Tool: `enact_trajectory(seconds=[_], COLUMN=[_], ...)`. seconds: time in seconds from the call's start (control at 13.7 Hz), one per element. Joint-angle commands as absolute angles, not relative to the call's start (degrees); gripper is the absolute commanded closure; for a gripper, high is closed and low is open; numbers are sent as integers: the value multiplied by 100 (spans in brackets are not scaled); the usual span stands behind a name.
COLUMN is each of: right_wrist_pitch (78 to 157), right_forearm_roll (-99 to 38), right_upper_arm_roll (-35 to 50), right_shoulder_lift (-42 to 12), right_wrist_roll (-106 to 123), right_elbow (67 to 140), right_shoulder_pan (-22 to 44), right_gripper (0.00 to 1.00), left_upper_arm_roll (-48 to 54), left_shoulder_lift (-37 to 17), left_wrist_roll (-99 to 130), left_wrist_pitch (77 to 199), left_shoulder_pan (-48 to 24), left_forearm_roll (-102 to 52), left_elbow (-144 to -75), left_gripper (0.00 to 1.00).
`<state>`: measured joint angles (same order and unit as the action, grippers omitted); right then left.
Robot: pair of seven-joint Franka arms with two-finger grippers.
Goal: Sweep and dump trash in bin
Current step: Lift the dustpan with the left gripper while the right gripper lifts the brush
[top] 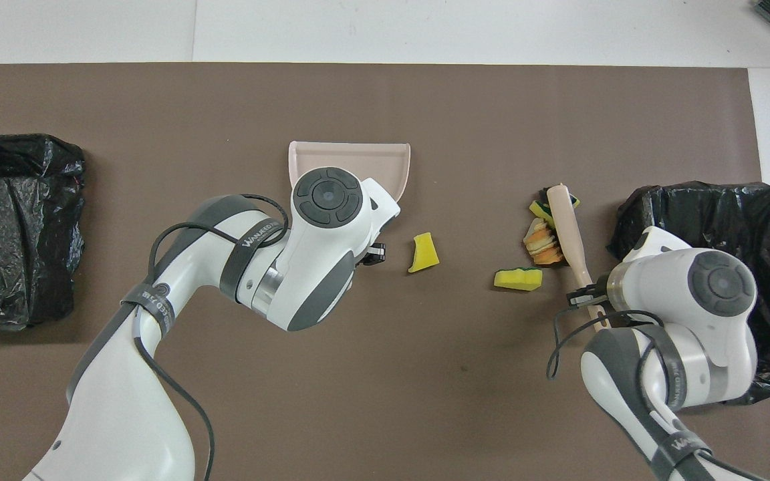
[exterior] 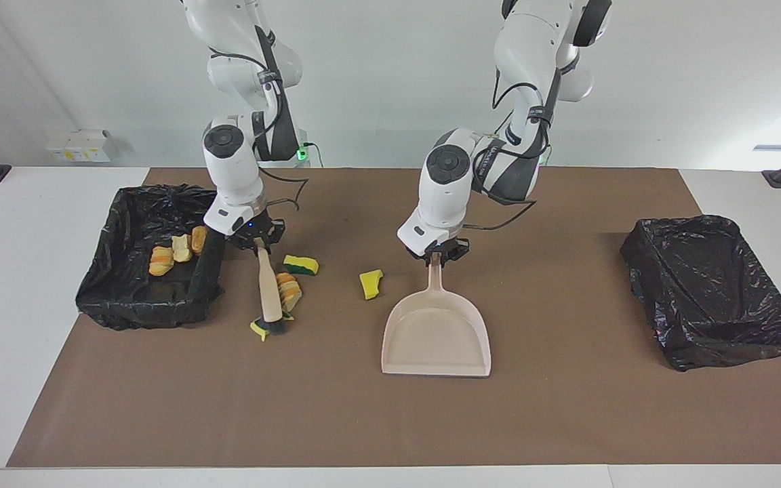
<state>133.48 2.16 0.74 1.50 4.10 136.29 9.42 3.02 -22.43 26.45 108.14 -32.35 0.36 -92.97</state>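
Note:
My left gripper needs to turn the dustpan's opening (exterior: 436,373) toward the loose trash (exterior: 289,293) before my right gripper sweeps the trash in, because that opening faces the mat's far edge.
My left gripper (exterior: 436,255) is shut on the handle of the pale pink dustpan (exterior: 436,337), which lies flat on the brown mat with its mouth pointing away from the robots. In my right gripper (exterior: 258,242) is the handle of the brush (exterior: 268,293). It slants down to the mat beside a bread piece (exterior: 289,291), its head on a yellow-green sponge scrap (exterior: 259,331). Loose trash also includes a green-backed sponge (exterior: 301,264) and a yellow sponge chunk (exterior: 371,283) beside the dustpan's handle. Three bread pieces (exterior: 173,249) lie in the black-lined bin (exterior: 146,308).
A second black-lined bin (exterior: 709,291) stands at the left arm's end of the mat. From overhead the left arm's wrist covers much of the dustpan (top: 351,155) and the right arm's wrist overlaps the bin (top: 769,227) holding the bread.

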Motion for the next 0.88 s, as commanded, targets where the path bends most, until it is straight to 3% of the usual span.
enact_trajectory(seconds=[0.0, 0.37, 0.58, 0.8], right_wrist_pitch=[12982, 11613, 11355, 11635], right_forearm_roll=[-392, -721, -572, -413], right_upper_arm_roll=[123, 123, 79, 105], right_shoulder_lift=[0, -36, 202, 605], right_wrist_roll=[10, -439, -413, -308], right_elbow=[13282, 12139, 12260, 12935], right_shoulder_pan=[1299, 1468, 1170, 844], right_gripper=[100, 100, 100, 100], left_upper_arm_roll=[264, 97, 105, 97], left_shoulder_lift=[-2005, -1074, -862, -494], left_wrist_roll=[1414, -1823, -3143, -4346], left_wrist_pitch=[10224, 8950, 8622, 9593], left_shoulder_pan=[-2989, -2445, -2180, -1847], left_forearm_roll=[132, 307, 762, 1028], left_elbow=[-9097, -9193, -9412, -10289], left_gripper=[100, 100, 100, 100])
